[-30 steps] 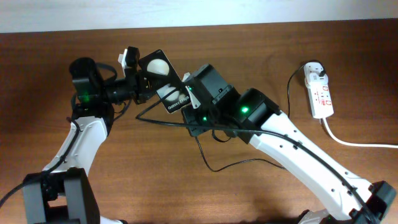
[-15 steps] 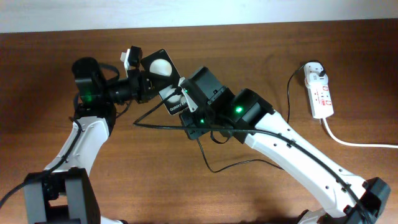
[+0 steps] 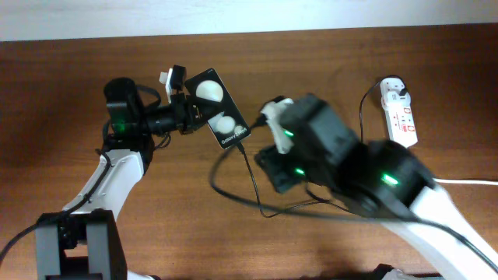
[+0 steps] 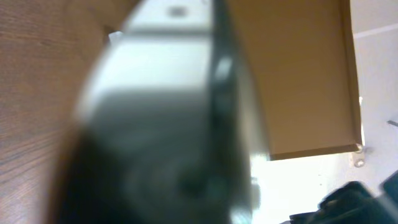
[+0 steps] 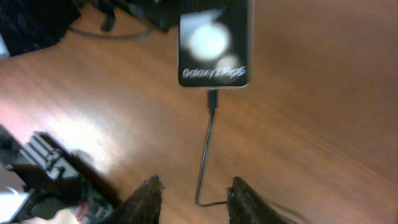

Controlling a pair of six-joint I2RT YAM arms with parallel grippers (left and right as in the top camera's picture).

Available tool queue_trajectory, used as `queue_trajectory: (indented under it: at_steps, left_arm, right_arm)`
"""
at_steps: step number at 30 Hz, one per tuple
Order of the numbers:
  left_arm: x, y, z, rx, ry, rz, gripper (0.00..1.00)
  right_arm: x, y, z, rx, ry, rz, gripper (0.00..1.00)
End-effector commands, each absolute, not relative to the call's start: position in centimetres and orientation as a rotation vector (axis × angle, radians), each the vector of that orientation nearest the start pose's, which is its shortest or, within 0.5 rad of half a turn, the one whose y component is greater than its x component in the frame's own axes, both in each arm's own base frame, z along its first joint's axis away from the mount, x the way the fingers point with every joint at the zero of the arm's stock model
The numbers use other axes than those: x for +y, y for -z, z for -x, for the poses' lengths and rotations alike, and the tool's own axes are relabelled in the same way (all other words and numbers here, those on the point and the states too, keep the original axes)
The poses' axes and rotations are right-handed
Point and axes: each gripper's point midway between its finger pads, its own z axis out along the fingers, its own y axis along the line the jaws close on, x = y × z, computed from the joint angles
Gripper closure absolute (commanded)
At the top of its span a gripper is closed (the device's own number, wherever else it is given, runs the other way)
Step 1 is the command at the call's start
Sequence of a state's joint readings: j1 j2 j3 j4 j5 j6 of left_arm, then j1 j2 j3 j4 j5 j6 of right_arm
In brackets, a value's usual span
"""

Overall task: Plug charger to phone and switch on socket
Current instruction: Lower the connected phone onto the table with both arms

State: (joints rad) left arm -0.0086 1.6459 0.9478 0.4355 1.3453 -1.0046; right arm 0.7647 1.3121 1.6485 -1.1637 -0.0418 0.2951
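Note:
My left gripper holds the phone slanted, cable in its lower end [image 3: 236, 141], so next I turn the phone straight [image 3: 219, 107] and set it flat before switching on the socket.
My left gripper [image 3: 193, 117] is shut on the phone [image 3: 221, 111], a black slab with two white circles, and holds it tilted above the table. In the left wrist view the phone [image 4: 186, 124] is a blur that fills the middle of the frame, with the table and wall beside it. The charger cable [image 3: 250, 175] has its plug tip in the phone's lower end, as the right wrist view [image 5: 211, 99] also shows. The cable loops over the table to the black plug [image 3: 393, 87] in the white power strip [image 3: 401, 120]. My right gripper [image 5: 196, 198] is open and empty, to the right of the phone [image 5: 213, 43] and apart from it.
The power strip's thick white cord [image 3: 443, 179] runs off the right edge. The table's far edge [image 3: 249, 31] meets a pale wall. The right arm [image 3: 366, 175] lies blurred across the middle right. A loose cable loop [image 3: 233, 187] lies on the table below the phone.
My right gripper has let go and drawn back to the right, away from the phone. The plug tip now sits in the phone. The left gripper has shifted the phone slightly right.

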Motion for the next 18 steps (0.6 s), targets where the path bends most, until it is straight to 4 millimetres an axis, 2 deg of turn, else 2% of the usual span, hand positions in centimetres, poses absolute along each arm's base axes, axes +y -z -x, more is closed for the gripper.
queue_trajectory:
  at_steps: [1, 2, 3, 5, 6, 7, 9, 11, 14, 16, 18]
  left_arm:
    - [-17.7, -21.3, -38.0, 2.116, 1.769, -0.027, 0.95]
    - [-17.8, -19.1, -38.5, 2.207, 1.702, 0.127, 0.97]
    - [-18.1, -18.0, -38.5, 2.255, 1.667, 0.192, 1.00]
    - [-19.1, -18.3, -38.3, 2.247, 1.670, 0.150, 1.00]
    - [-19.6, -18.6, -38.2, 2.239, 1.676, 0.125, 1.00]
    - [-20.1, -18.9, -38.0, 2.243, 1.691, 0.117, 1.00]
    - [-21.1, -19.7, -38.0, 2.234, 1.697, 0.073, 1.00]
    - [-22.6, -22.1, -38.3, 2.191, 1.699, -0.023, 1.00]
    - [-23.5, -24.8, -38.9, 2.168, 1.662, -0.105, 1.00]
    - [-23.5, -24.7, -39.7, 2.242, 1.511, -0.085, 1.00]
    - [-24.1, -25.4, -38.8, 2.290, 1.355, -0.252, 1.00]
  right_arm:
    - [18.4, -37.1, -23.8, 2.227, -0.367, 0.431, 0.59]
    - [16.9, -38.3, -23.4, 2.183, -0.338, 0.390, 0.59]
    - [16.2, -38.7, -23.1, 2.168, -0.325, 0.375, 0.54]
    - [15.2, -38.4, -22.8, 2.184, -0.283, 0.366, 0.19]
    - [15.0, -37.6, -22.7, 2.214, -0.254, 0.375, 0.07]
    - [15.1, -36.8, -22.8, 2.246, -0.233, 0.388, 0.01]
    - [15.3, -35.6, -23.2, 2.293, -0.190, 0.404, 0.01]
    - [15.7, -34.2, -23.9, 2.339, -0.137, 0.417, 0.01]
    - [16.1, -33.6, -24.3, 2.358, -0.122, 0.425, 0.01]
    - [16.1, -33.6, -24.3, 2.359, -0.121, 0.426, 0.01]
    - [16.0, -33.6, -24.4, 2.357, -0.117, 0.423, 0.01]
